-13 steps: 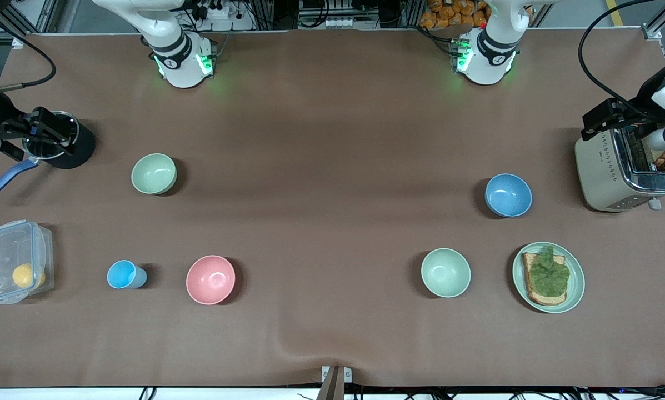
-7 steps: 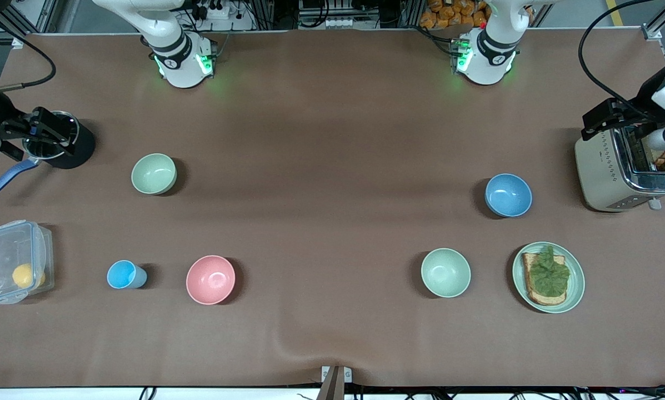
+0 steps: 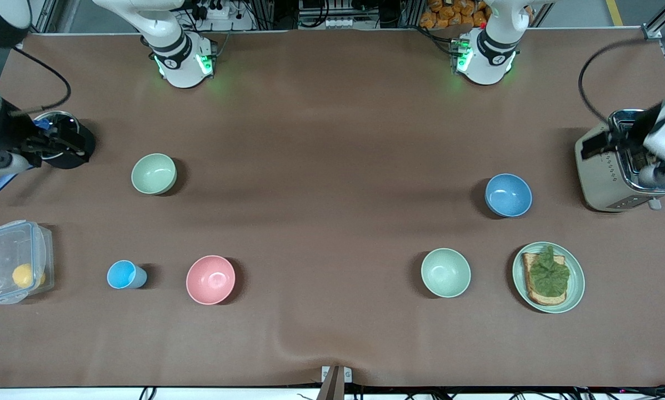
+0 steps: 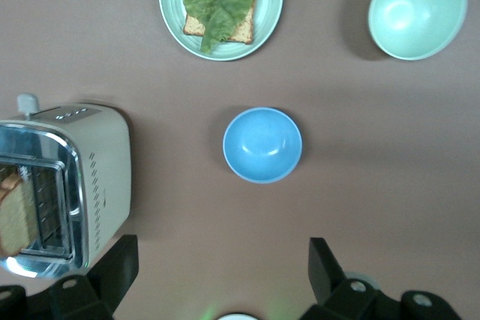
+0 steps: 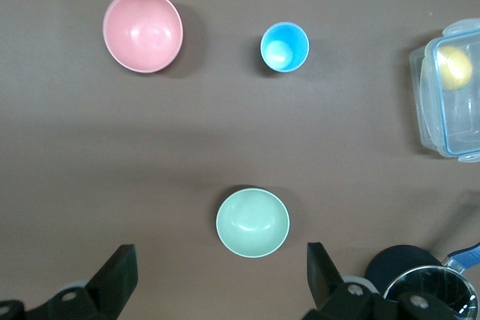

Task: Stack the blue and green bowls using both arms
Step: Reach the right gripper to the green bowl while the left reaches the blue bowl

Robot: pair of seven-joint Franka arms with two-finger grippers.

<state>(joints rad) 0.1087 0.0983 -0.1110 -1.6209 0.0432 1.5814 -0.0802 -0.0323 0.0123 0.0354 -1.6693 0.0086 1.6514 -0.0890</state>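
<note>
My gripper will lower the blue bowl (image 3: 508, 195), and it will nest deep inside the green bowl (image 3: 154, 174) near my right gripper, because the green bowl is empty and similarly round.
The blue bowl (image 3: 508, 195) sits upright toward the left arm's end of the table, beside the toaster; it also shows in the left wrist view (image 4: 262, 145). One green bowl (image 3: 445, 272) sits nearer the front camera than it (image 4: 417, 9). The other green bowl (image 3: 154, 174) sits toward the right arm's end (image 5: 253, 222). My left gripper (image 3: 610, 141) hangs over the toaster, open and empty (image 4: 221, 271). My right gripper (image 3: 60, 143) hangs over the black pot, open and empty (image 5: 219, 275).
A toaster (image 3: 615, 172) stands at the left arm's end. A green plate (image 3: 576, 289) holds toast with lettuce. A pink bowl (image 3: 210, 279), a light-blue cup (image 3: 125, 274), a clear container (image 3: 15, 261) with a yellow fruit and a black pot (image 3: 74, 153) lie toward the right arm's end.
Both hands have shifted a little over the toaster and the pot, the left one blurred by motion. The bowls have not moved.
</note>
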